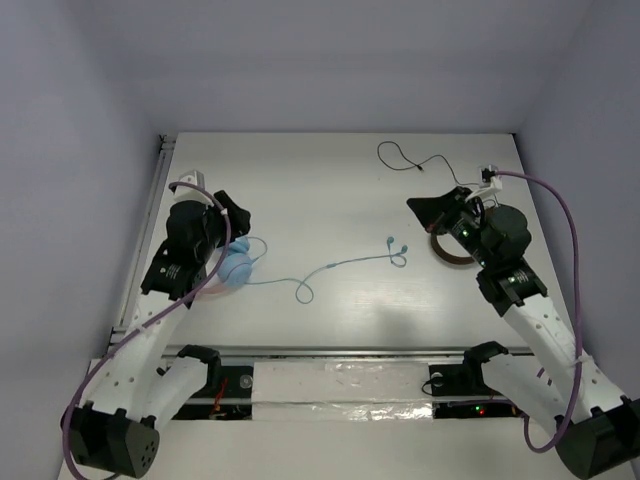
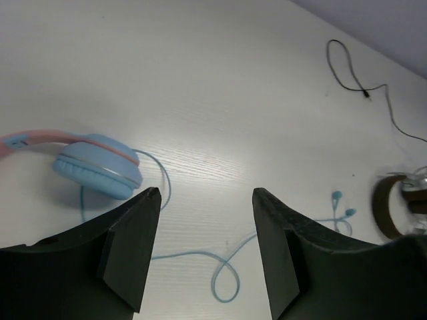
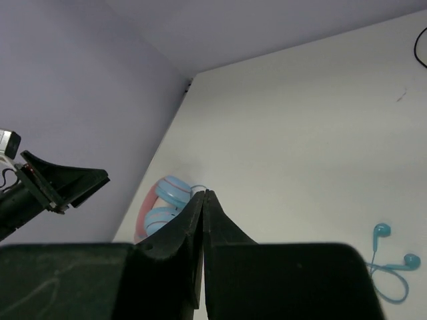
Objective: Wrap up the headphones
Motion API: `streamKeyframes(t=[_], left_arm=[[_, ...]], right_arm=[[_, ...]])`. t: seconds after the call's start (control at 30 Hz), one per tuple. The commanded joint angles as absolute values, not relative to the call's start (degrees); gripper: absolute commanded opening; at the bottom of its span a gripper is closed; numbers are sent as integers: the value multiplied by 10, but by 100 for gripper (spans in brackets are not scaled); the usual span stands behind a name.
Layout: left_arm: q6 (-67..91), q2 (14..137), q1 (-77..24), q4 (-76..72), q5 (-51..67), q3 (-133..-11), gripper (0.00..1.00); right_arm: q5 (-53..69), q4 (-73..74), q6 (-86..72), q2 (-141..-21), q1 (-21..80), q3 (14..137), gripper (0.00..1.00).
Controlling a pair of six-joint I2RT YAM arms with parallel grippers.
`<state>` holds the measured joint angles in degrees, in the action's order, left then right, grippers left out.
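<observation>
The robot's left gripper is hovering by the light-blue ear cups [image 1: 237, 265], so it should swing round behind the pink headband [image 3: 145, 212] and lift there before the robot winds the cable.
The headphones [image 1: 238, 268] lie at the table's left side, with light-blue ear cups and a pink headband. They also show in the left wrist view [image 2: 100, 170] and the right wrist view [image 3: 167, 197]. A thin light-blue earphone cable [image 1: 330, 267] runs right across the table with a small loop [image 2: 227, 277] and ends in two small earbuds [image 1: 396, 252]. My left gripper [image 1: 240, 228] hovers open and empty just above and right of the ear cups [image 2: 207, 193]. My right gripper [image 1: 425, 208] is shut and empty, raised at the right side [image 3: 203, 195].
Brown-and-silver headphones lie under the right arm, also seen in the left wrist view [image 2: 390, 213]. A thin black cable [image 1: 405, 160] curls at the back right. Walls close off the left, back and right edges of the table.
</observation>
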<state>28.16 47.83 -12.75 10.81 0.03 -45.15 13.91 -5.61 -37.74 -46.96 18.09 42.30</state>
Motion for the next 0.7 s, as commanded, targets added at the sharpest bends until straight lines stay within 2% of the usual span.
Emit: streamKeyframes(t=[0.0,0.03,0.07,0.1,0.2,0.23,0.27,0.3,0.37,0.4,0.43,0.5,0.63,0.67], left_arm=[[256,499,-127,149,-74,-494,55],[263,510,-127,166,-83,-496,52],[278,512,-127,172,-93,-495,42],[286,516,-127,178,-97,-494,37],[304,533,-104,213,-111,-497,19],[306,542,-92,228,-115,-497,10],[304,548,-79,234,-113,-498,0],[297,554,-50,240,-114,-501,0],[287,567,-24,245,-126,-500,0],[280,573,-11,242,-127,-496,0],[270,591,12,245,-131,-496,0],[265,610,34,248,-130,-496,0],[250,640,76,230,-107,-487,14],[244,645,95,232,-108,-487,20]], right_arm=[[106,-63,-356,-473,187,431,8],[98,-54,-352,-477,187,434,12],[95,-52,-347,-478,187,436,18],[97,-54,-346,-480,187,436,30],[105,-70,-345,-487,187,427,55],[105,-70,-345,-489,187,426,55],[107,-64,-341,-491,187,430,51],[119,-64,-340,-490,187,431,33],[123,-78,-344,-480,187,425,10],[118,-80,-342,-476,187,421,3],[115,-72,-341,-475,187,423,0],[119,-69,-340,-464,187,424,0],[123,-76,-343,-467,187,421,1],[123,-76,-344,-470,187,423,2]])
